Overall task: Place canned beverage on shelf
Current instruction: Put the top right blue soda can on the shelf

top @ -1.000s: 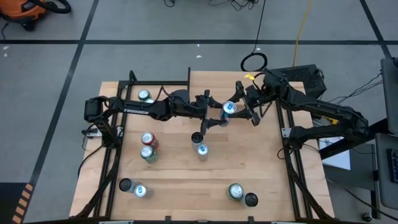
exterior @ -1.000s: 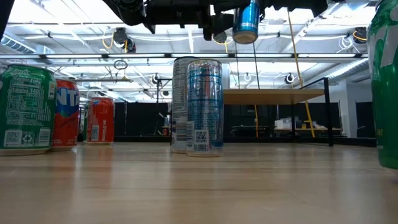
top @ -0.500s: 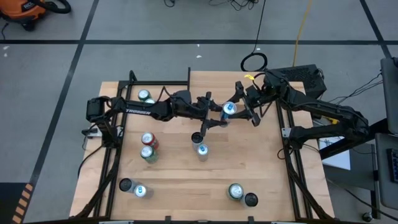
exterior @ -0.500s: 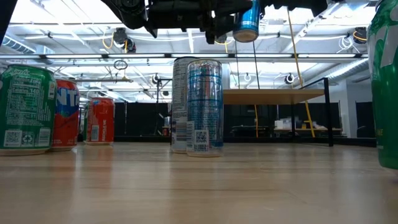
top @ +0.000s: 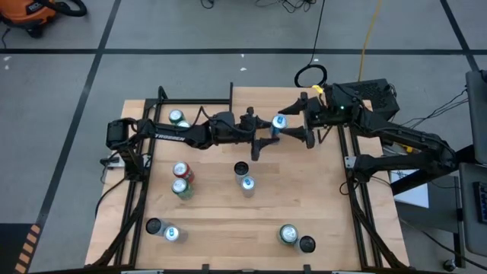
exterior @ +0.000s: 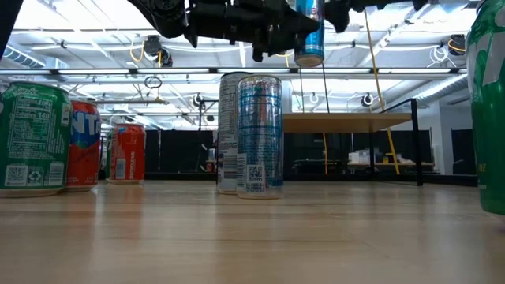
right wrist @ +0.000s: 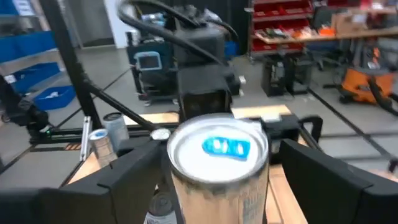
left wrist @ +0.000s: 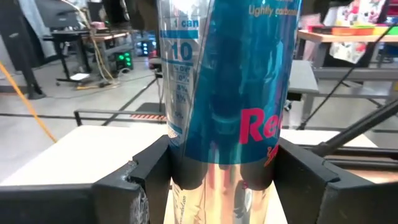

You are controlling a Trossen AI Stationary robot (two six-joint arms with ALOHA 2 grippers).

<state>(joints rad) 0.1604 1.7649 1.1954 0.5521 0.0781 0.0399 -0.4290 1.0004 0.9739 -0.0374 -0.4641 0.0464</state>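
Observation:
My left gripper falls short of the shelf's far corner (top: 302, 90), so my right gripper should close on the can's free top (top: 278, 121) and carry the can to that corner.
A slim blue and silver can (top: 279, 122) is up in the air over the far middle of the table, held in my left gripper (top: 266, 135), which is shut on it. It fills the left wrist view (left wrist: 224, 93). My right gripper (top: 298, 120) is open, with a finger on either side of the can's top (right wrist: 217, 149) and a gap to each. In the low view the can (exterior: 309, 39) hangs high above the table. The shelf (exterior: 347, 121), a light plank on thin black legs, stands behind it to the right. My left gripper pinches the can's round side walls (left wrist: 177, 155) between its two fingers. The fingers come level from the table's left side. The can is roughly upright and lifted clear of the table, with its bottom end (exterior: 309, 58) showing below the fingers.
A slim can (top: 247, 183) and a black can (top: 241, 167) stand mid-table. A red can (top: 181, 171) and a green can (top: 181, 188) stand at the left, and another can (top: 176, 116) at the far left. Other cans stand near the front edge (top: 288, 234), (top: 171, 233).
My left gripper has carried the can a little toward the table's far edge. In the low view the can now sits slightly lower and tilted. My right gripper has turned about beside the can.

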